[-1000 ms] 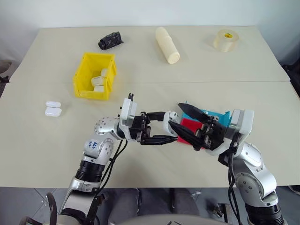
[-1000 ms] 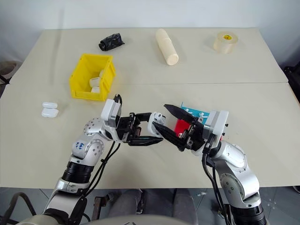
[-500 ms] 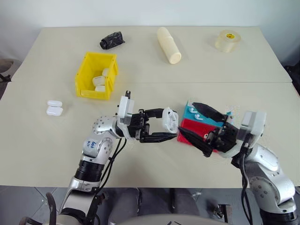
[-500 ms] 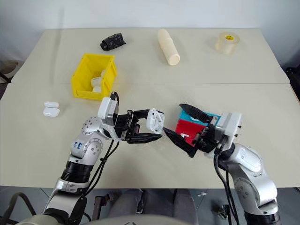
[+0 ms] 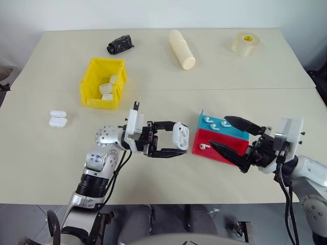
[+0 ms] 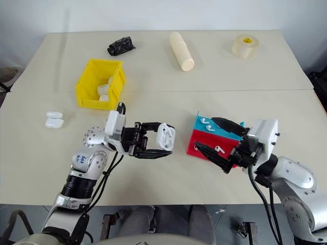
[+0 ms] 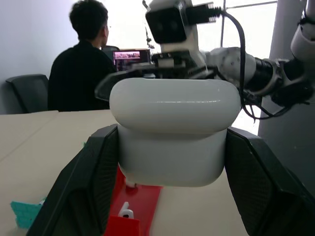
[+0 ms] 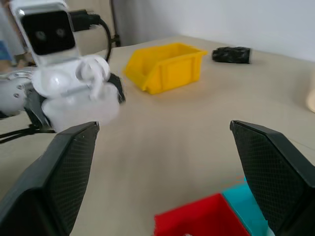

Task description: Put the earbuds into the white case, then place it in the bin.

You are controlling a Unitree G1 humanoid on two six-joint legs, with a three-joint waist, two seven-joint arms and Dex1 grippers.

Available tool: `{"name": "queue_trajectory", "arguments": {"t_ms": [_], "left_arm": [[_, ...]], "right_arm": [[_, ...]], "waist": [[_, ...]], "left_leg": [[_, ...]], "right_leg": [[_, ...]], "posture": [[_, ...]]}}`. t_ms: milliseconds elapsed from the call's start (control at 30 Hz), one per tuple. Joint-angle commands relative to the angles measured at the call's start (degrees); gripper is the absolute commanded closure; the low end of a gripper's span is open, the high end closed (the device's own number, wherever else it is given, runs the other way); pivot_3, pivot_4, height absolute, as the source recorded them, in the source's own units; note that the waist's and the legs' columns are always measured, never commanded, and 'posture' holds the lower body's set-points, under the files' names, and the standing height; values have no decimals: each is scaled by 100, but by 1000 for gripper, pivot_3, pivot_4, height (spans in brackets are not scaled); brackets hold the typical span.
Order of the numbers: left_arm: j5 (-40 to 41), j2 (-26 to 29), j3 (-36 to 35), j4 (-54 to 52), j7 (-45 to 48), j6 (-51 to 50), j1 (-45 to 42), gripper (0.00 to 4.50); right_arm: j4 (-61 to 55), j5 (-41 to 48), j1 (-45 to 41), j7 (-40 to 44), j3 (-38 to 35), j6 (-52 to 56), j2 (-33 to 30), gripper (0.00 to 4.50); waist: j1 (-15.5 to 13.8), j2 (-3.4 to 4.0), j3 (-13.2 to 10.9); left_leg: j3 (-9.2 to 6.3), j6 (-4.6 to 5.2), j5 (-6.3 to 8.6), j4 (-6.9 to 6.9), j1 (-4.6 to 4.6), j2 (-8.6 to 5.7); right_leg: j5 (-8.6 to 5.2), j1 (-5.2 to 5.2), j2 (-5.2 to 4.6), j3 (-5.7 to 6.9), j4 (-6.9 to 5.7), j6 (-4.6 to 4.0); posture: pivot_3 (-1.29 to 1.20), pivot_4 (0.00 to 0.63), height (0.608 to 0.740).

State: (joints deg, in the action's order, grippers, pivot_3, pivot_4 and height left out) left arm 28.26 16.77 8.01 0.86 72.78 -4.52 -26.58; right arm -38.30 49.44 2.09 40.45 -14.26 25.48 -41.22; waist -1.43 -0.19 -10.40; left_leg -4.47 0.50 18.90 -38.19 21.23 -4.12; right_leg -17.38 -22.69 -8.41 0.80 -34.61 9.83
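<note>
My right gripper needs to clear the open white case first. An earbud lies crooked [image 8: 94, 76] across the case, so my right gripper should lift the earbud off and put it in the red tray [image 5: 207, 140].
My left gripper [image 5: 180, 138] is shut on the white case [image 5: 180, 137], holding it above the table's middle with its fingers [image 7: 91, 187] on either side of the case [image 7: 172, 132]. A seam shows between its lid and body. My right gripper [image 5: 219, 131] is open wide to the right of the case and clear of it, hovering over two small trays. Earbuds [image 5: 214, 124] lie on the blue tray [image 5: 232, 131], and two earbuds [image 5: 203, 146] lie on the red tray [image 5: 207, 152]. The yellow bin [image 5: 91, 84] stands at the back left with white cases inside.
One more white case lies open on the table left of my left arm. Along the far edge sit a black object [image 5: 120, 43], a cream cylinder [image 5: 182, 48] and a tape roll [image 5: 244, 43]. A seated person [image 7: 86, 73] is beyond the table.
My right gripper has drawn back to the right, away from the case, and opened wider. The left gripper keeps its hold on the case in nearly the same place.
</note>
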Motion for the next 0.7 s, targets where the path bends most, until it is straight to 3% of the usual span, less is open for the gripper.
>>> {"name": "queue_trajectory", "arguments": {"t_ms": [33,333,433,667,700], "left_arm": [[-240,99,121,19,49,200,-111,1702],[-647,162,339,138,-60,330,-165,1702],[-581,135,334,98,-48,294,-160,1702],[-453,77,282,13,-51,264,-162,1702],[-440,80,279,-1,-47,252,-157,1702]], "right_arm": [[-239,225,-212,-121,252,388,-89,25],[-108,175,-868,-298,859,932,33,25],[26,25,-1054,-290,1093,1035,83,648],[234,-236,-1154,-84,1295,1019,114,3019],[247,-255,-1160,-63,1301,1017,119,3019]], "waist": [[-2,-1,-1],[-5,-1,-1],[-1,-1,-1],[0,-1,-1],[0,-1,-1]], "left_leg": [[-1,0,0,0,2,-1],[-4,2,1,1,7,-5],[-4,2,0,1,7,-5],[-4,3,1,1,7,-6],[-4,3,1,1,7,-6]], "right_leg": [[0,0,0,0,1,0],[1,-1,-6,5,8,1],[1,-1,-6,4,7,1],[1,-1,-6,4,7,1],[1,-1,-6,5,6,1]], "posture": [[0,150,740],[0,150,740],[0,150,740],[0,150,740],[0,150,740]]}}
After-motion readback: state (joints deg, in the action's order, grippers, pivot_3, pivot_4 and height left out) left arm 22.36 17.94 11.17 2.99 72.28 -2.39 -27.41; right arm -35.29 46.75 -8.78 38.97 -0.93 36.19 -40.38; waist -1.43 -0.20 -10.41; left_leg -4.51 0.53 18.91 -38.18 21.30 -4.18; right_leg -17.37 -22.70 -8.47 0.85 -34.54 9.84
